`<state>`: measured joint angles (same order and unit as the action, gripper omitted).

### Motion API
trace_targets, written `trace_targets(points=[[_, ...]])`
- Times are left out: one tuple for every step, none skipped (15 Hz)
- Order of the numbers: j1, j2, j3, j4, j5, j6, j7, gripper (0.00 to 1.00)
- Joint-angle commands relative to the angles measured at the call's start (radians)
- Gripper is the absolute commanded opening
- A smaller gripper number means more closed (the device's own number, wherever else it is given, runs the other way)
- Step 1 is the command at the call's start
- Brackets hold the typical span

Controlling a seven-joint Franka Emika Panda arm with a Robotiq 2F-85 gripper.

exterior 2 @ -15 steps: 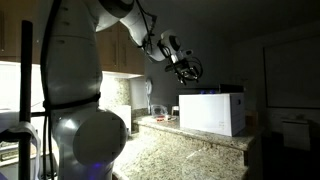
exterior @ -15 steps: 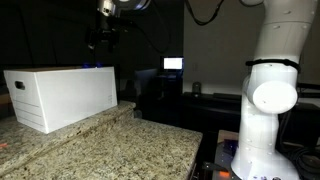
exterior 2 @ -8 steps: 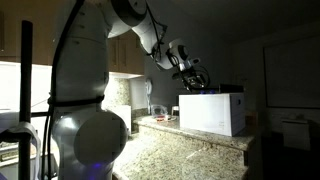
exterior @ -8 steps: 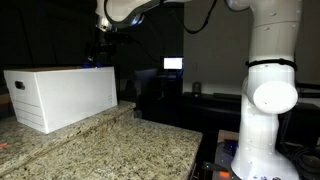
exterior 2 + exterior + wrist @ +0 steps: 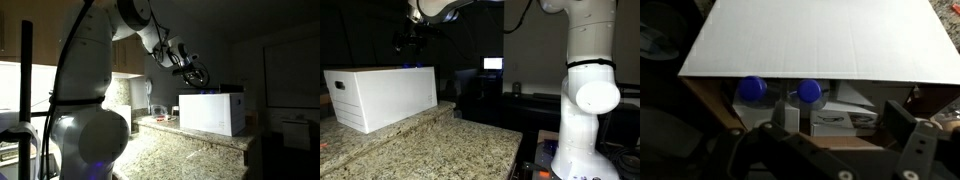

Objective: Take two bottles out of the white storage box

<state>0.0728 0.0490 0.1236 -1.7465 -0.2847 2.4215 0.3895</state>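
The blue cap [image 5: 809, 91] by the printed packages is off the middle of the robot gripper's open fingers, so the gripper should move until it is centered over that cap before it goes down.
The white storage box [image 5: 385, 95] stands on the granite counter and shows in both exterior views [image 5: 210, 112]. In the wrist view its flat white top [image 5: 820, 40] covers most of it, leaving an open strip. Two bottles stand in that strip, seen from above as round blue caps [image 5: 751, 89] [image 5: 809, 92]. My gripper [image 5: 845, 125] is open and empty. It hangs in the air above the box [image 5: 410, 42] [image 5: 197, 75], clear of the bottles.
The granite counter [image 5: 430, 150] has a step in front of the box and a front edge near the robot base [image 5: 585, 110]. White printed packages [image 5: 845, 105] lie in the box beside the bottles. A lit monitor [image 5: 493, 64] glows in the dark background.
My gripper has moved sideways over the box, at the same height. It stays open. The box has not moved.
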Motion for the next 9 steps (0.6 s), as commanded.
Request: trace_targets(points=[[0.019,0.031,-0.020,0.029,-0.019,0.027,0.014,1.00],[0.020,0.046,-0.025,0.034,-0.021,0.028,0.015,1.00],[0.021,0.056,-0.031,0.039,-0.022,0.029,0.014,1.00],[0.021,0.072,-0.037,0.045,-0.024,0.032,0.014,1.00],[0.022,0.085,-0.042,0.050,-0.023,0.034,0.014,1.00],[0.022,0.100,-0.048,0.060,-0.014,0.036,0.006,1.00],[0.026,0.109,-0.054,0.064,-0.019,0.042,0.012,1.00],[0.030,0.114,-0.060,0.069,-0.021,0.049,0.011,1.00],[0.034,0.119,-0.065,0.074,-0.026,0.052,0.017,1.00]])
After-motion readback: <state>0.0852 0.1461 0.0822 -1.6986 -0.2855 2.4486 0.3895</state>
